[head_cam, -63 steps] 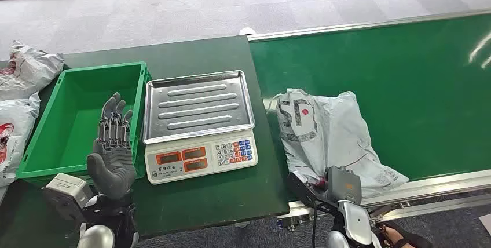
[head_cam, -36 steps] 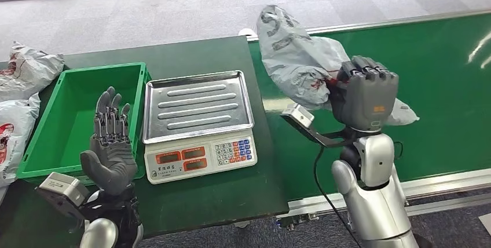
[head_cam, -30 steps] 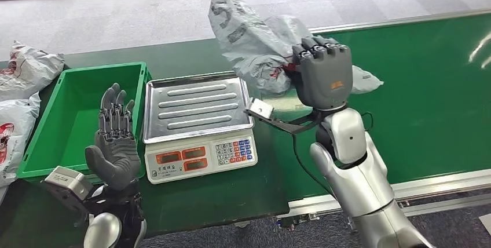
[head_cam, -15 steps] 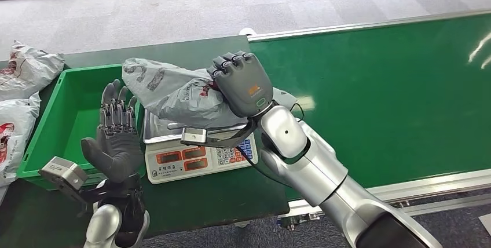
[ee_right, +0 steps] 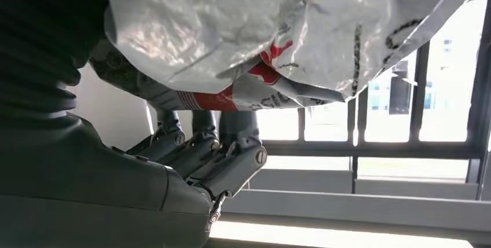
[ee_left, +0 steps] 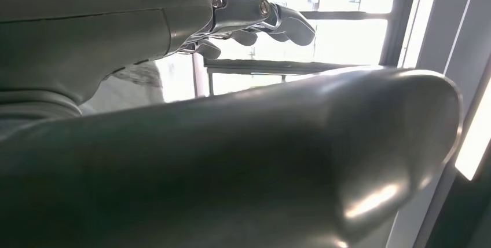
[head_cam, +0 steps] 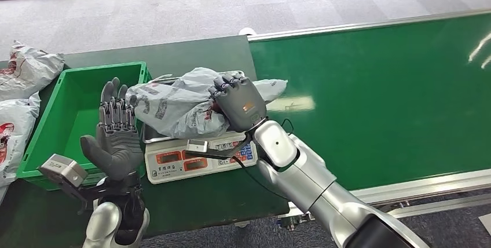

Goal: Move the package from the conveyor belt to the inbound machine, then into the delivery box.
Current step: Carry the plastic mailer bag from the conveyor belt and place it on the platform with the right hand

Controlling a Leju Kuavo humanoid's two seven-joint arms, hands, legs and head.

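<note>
The plastic of the package (head_cam: pixel 176 104) lies in loose folds (head_cam: pixel 194 98). The package should sag and spread wide below my hold when I lift it by its upper edge.
The package (head_cam: pixel 179 103), a crumpled grey plastic mail bag with dark print, lies across the steel tray of the weighing scale (head_cam: pixel 200 152). My right hand (head_cam: pixel 238 102) grips its middle from above. From the right wrist view the bag (ee_right: pixel 278 28) bulges over my curled fingers (ee_right: pixel 197 149), with red print showing. My left hand (head_cam: pixel 116 135) stands upright with fingers spread and nothing in it, at the near edge of the green delivery box (head_cam: pixel 69 115). The left wrist view looks along that open hand (ee_left: pixel 255 19) toward bright windows.
The green conveyor belt (head_cam: pixel 376 86) runs to the right with a metal rail along its near side. The scale and box sit on a dark green table (head_cam: pixel 197 201). Other grey mail bags (head_cam: pixel 20 91) lie on the table beside the box.
My right arm lifted the package off the belt, swung it left over the scale and lowered it onto the tray. My left hand stayed raised by the box.
</note>
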